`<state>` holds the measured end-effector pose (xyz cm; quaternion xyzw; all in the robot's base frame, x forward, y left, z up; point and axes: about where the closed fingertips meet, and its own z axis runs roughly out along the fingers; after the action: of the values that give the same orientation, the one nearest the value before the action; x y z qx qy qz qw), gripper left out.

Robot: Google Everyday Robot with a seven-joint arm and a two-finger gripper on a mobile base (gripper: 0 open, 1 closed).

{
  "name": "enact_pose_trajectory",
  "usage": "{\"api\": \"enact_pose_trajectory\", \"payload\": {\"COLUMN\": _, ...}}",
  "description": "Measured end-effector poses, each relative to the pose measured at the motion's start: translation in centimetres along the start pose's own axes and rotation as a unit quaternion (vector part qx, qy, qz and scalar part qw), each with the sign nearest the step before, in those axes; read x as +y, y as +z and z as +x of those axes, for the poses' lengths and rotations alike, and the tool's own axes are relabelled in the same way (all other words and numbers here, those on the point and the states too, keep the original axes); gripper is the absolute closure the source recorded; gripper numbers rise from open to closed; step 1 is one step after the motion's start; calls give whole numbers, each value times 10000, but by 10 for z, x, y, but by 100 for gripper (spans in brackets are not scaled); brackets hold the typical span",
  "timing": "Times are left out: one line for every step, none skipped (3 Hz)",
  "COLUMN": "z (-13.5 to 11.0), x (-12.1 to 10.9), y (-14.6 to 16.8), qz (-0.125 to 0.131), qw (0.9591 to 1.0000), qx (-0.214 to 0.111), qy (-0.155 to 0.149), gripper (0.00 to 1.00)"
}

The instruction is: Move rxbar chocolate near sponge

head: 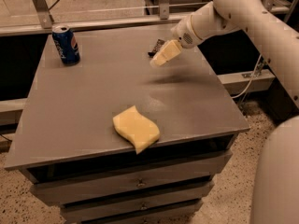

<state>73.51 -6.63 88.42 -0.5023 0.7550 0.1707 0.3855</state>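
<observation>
The rxbar chocolate (156,45) lies free just past my open fingers. I should go on lowering my gripper toward its black wrapper until both fingers straddle it, then close.
The rxbar chocolate (156,46) is a small black wrapper at the far right of the grey table top, mostly hidden behind my gripper. The sponge (136,128) is pale yellow with wavy edges and lies near the table's front edge, one corner overhanging it. My gripper (160,59) has cream-yellow fingers and hangs above the table, just in front of the rxbar, pointing down and left. It holds nothing that I can see.
A blue Pepsi can (65,44) stands upright at the far left corner of the table (84,106). My white arm (243,17) reaches in from the right. Drawers sit under the table front. A metal rail runs behind the table.
</observation>
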Motion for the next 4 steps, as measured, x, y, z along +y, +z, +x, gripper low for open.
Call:
{"api": "enact_pose_trajectory", "payload": {"z": 5, "x": -28, "y": 24, "qz": 241, "qw": 9994, "qx": -27, "qy": 265, "gripper": 0}}
{"api": "enact_pose_trajectory", "payload": {"z": 7, "x": -46, "y": 47, "qz": 394, "qw": 9981, "qx": -4, "qy": 469, "gripper": 0}}
{"api": "enact_pose_trajectory", "payload": {"z": 22, "x": -68, "y": 66, "qz": 535, "qw": 9951, "qx": 117, "qy": 818, "gripper": 3}}
{"api": "enact_pose_trajectory", "payload": {"z": 30, "x": -73, "y": 76, "qz": 516, "qw": 9937, "qx": 190, "qy": 975, "gripper": 26}}
